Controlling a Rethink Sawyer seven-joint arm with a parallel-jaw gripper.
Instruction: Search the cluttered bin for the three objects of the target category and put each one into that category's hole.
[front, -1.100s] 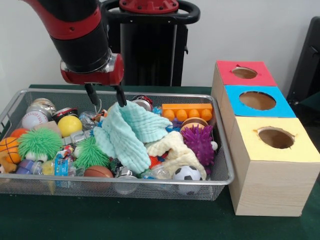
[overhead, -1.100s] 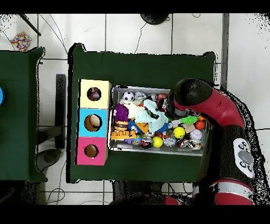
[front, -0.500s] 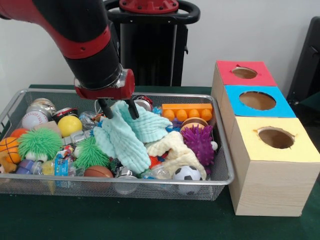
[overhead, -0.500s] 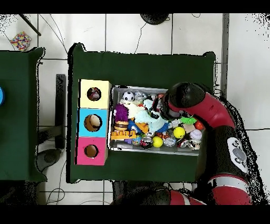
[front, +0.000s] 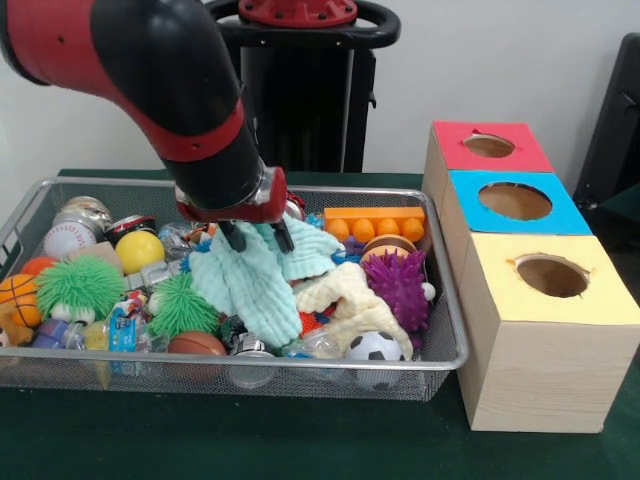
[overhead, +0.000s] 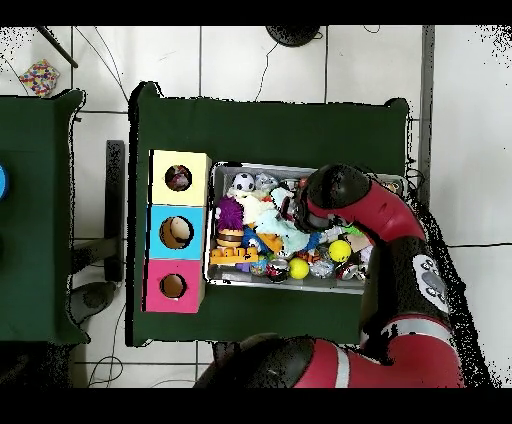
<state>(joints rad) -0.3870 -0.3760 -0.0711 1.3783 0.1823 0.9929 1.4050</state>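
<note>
My gripper will uncover more hidden toys when it pulls the mint green cloth (front: 250, 283) aside, because red and blue bits (front: 311, 322) peek out around it.
My gripper (front: 258, 240) is down in the wire bin (front: 455, 330), open, with its fingers straddling the top fold of a mint green cloth (front: 255, 285). A cream cloth (front: 350, 300) lies just right of it. In the overhead view the arm covers the gripper and only part of the mint cloth (overhead: 287, 233) shows. Three boxes with round holes stand beside the bin: red (front: 488, 146), blue (front: 515, 201) and yellow (front: 552, 276). From above they are the red box (overhead: 173, 286), the blue box (overhead: 176, 232) and the yellow box (overhead: 180, 178).
The bin is packed with toys: a purple spiky ball (front: 396, 288), an orange block (front: 374, 222), a soccer ball (front: 374, 347), a yellow ball (front: 139, 250), green fuzzy balls (front: 78, 285), a baseball (front: 68, 239) and a basketball (front: 17, 296).
The arm has swung right and lowered. The gripper went from the cloth's upper left edge down onto its top fold, and the cloth has bunched beneath it.
</note>
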